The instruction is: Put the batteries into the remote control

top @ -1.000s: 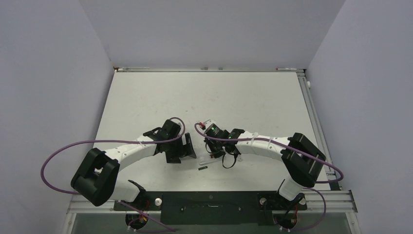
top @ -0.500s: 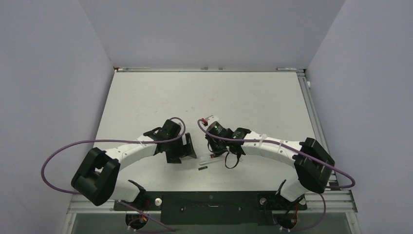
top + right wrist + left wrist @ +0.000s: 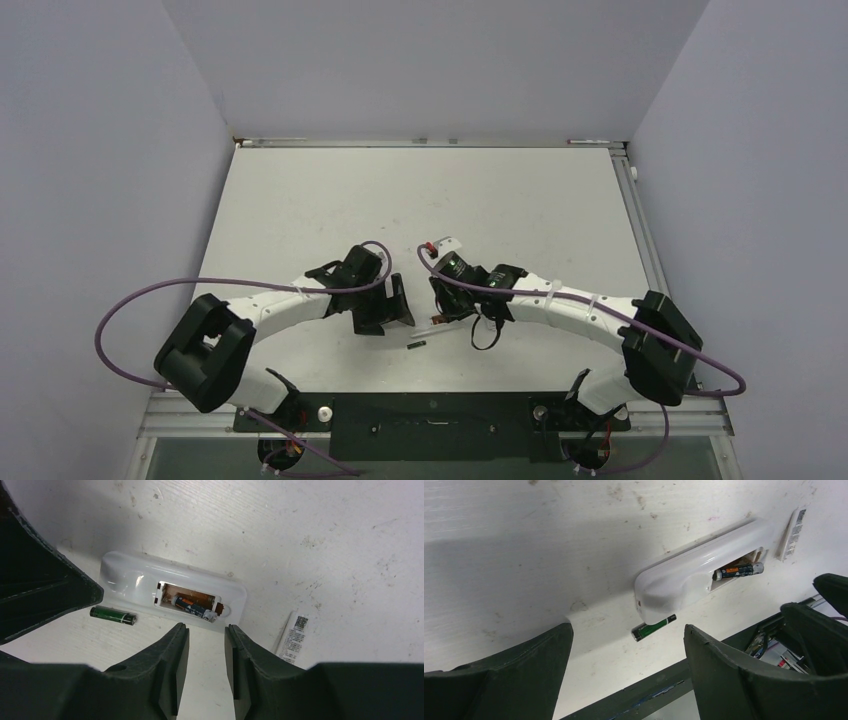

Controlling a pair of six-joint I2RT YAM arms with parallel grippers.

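I can see the dark battery lying slanted in the slot [image 3: 191, 606], with one end of it at the slot's near edge. I should close in with my right gripper on that end [image 3: 210, 616] and straighten the battery.
The white remote control [image 3: 131, 579] lies back-up on the table, its slot open. One dark battery with an orange band [image 3: 193, 606] lies slanted in the slot. It also shows in the left wrist view [image 3: 738, 571]. The second battery [image 3: 112, 615], dark green, lies loose on the table beside the remote's closed end, seen too in the left wrist view [image 3: 653, 628] and the top view [image 3: 417, 346]. My right gripper [image 3: 206, 630] hovers just near of the slot, its jaws a narrow gap apart and empty. My left gripper [image 3: 624, 670] is wide open and empty, near the remote's [image 3: 684, 582] closed end.
The small white cover piece with a barcode label [image 3: 295, 637] lies on the table past the slot end of the remote. It also shows in the left wrist view [image 3: 793, 534]. The table's dark front rail [image 3: 664, 690] runs in front of the loose battery.
My left gripper has moved right, closer to the remote. My right arm has shifted right and its elbow has swung outward. The loose battery has not moved.
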